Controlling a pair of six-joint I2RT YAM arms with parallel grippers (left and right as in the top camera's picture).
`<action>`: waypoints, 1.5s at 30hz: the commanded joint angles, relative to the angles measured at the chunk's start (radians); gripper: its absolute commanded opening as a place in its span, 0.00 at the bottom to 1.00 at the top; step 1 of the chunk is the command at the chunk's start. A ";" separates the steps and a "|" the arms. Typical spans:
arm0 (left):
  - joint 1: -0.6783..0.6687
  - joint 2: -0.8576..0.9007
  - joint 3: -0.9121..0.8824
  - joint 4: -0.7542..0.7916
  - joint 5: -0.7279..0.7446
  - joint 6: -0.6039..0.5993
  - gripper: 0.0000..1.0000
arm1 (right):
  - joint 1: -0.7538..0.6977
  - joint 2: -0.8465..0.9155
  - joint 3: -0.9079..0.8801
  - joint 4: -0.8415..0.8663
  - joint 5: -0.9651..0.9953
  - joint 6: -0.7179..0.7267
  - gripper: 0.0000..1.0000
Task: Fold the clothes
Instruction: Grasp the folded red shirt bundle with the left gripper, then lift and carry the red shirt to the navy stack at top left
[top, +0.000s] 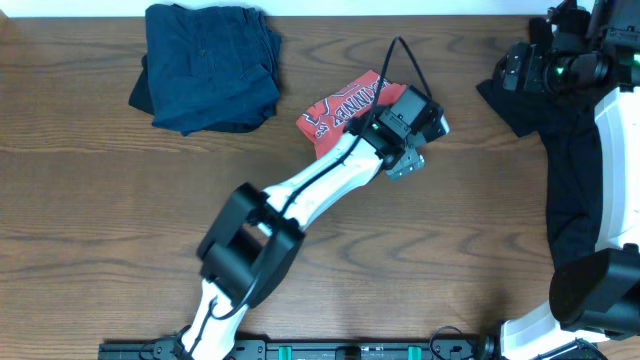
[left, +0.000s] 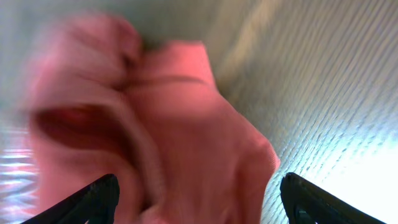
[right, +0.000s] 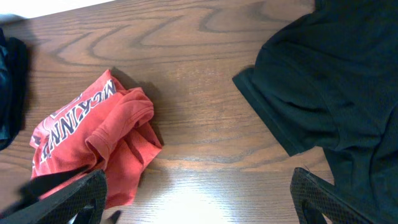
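My left gripper will make the coral-red T-shirt (left: 196, 134) bunch into soft, gaping layers when it lifts the T-shirt, because the T-shirt lies in a heap of loose, raised folds (left: 93, 102).
The coral-red T-shirt (top: 335, 112) with white lettering lies crumpled at the middle back of the table. My left gripper (top: 397, 125) is right over its right edge. In the left wrist view the shirt (left: 180, 124) fills the left and lower middle of the frame, blurred, and bulges between the wide-open fingers (left: 199, 208). My right gripper (top: 528, 66) hovers at the back right, open and empty (right: 196, 205), above bare wood. From there the shirt (right: 93, 137) lies to the left and a black garment (right: 336, 81) to the right. A navy garment (top: 205, 65) lies folded at the back left.
The black garment (top: 572, 170) runs down the right side of the table, partly under the right arm. The left arm crosses the table diagonally from the front edge. A black cable loops above the left wrist.
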 joint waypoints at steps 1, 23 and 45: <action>0.004 0.060 0.002 -0.008 0.042 -0.068 0.84 | 0.010 -0.003 0.005 0.002 -0.011 0.009 0.92; 0.087 0.195 -0.001 0.049 0.027 -0.117 0.38 | 0.029 -0.003 0.005 -0.010 -0.010 0.008 0.91; 0.112 -0.171 0.001 0.100 -0.290 -0.159 0.06 | 0.029 -0.003 0.005 0.012 -0.011 0.002 0.90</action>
